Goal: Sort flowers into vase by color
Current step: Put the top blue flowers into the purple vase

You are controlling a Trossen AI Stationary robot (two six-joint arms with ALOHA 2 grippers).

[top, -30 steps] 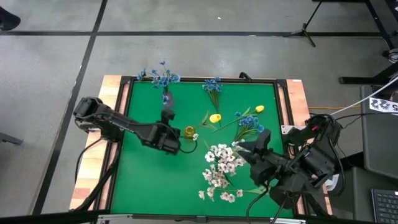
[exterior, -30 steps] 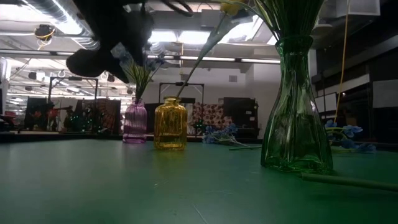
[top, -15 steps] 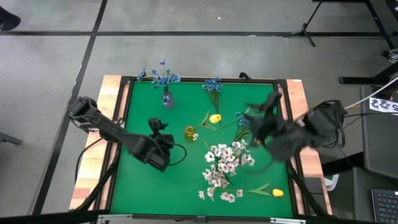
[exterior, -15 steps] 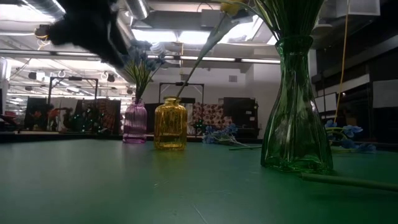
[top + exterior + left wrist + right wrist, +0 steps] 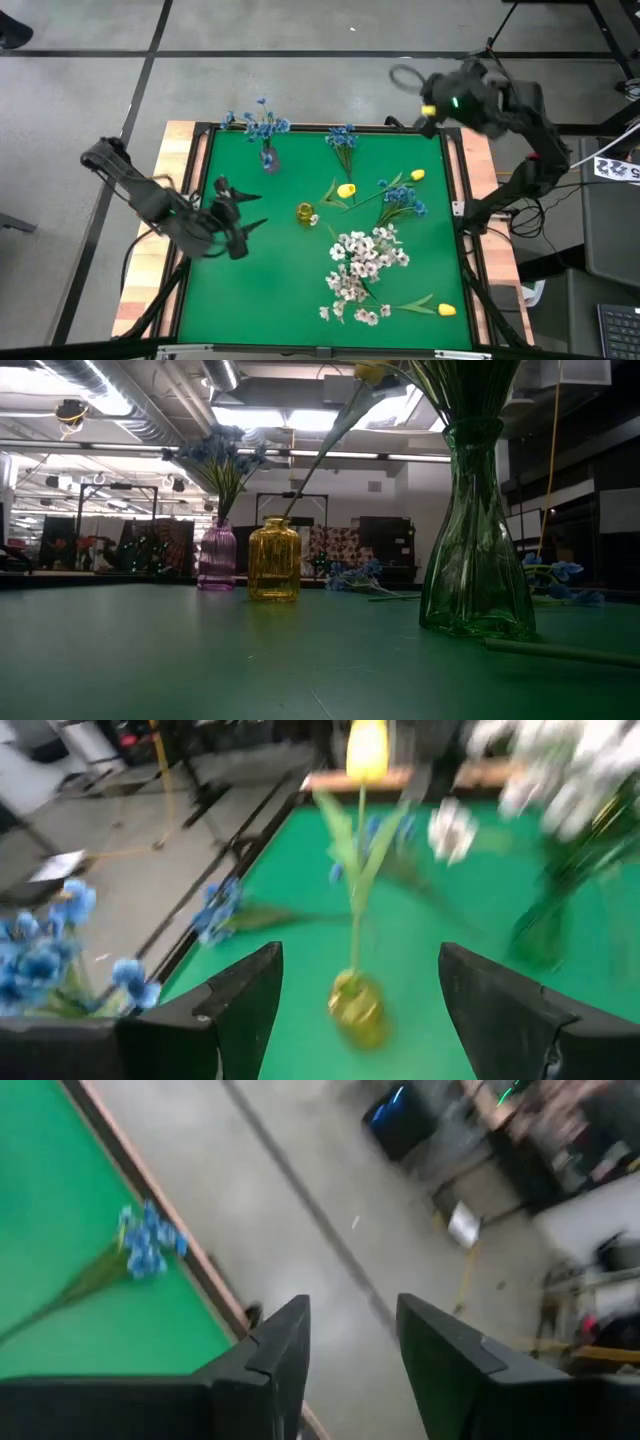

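My right gripper should take the stem (image 5: 346,162) and pass it over, because the blue sprig is closer to my right gripper and the pink vase (image 5: 270,159) is closer to my left gripper.
A pink vase (image 5: 267,158) of blue flowers (image 5: 262,125) stands at the far left. A yellow vase (image 5: 304,212) holds one yellow tulip (image 5: 346,189), and a green vase (image 5: 476,540) holds white flowers (image 5: 360,265). Lying loose on the mat are two blue sprigs (image 5: 343,138) (image 5: 402,195), a yellow bud (image 5: 417,175) and a yellow tulip (image 5: 446,310). My left gripper (image 5: 240,203) hangs open to the left of the yellow vase (image 5: 357,1010), holding nothing. My right gripper (image 5: 402,76) is open and empty, out beyond the table's far edge over the floor.
The green mat (image 5: 250,300) has a raised black frame (image 5: 182,180) around it. The loose flowers lie in the far and right parts of the mat, and the near left part is bare. A blue sprig (image 5: 148,1245) lies by the far edge, below my right gripper.
My right gripper has swung from the table's near right corner across the right side and out past the far edge, rising and rolling. My left gripper has drawn back from the yellow vase toward the left edge, rising and rolling. The flowers and vases have stayed put.
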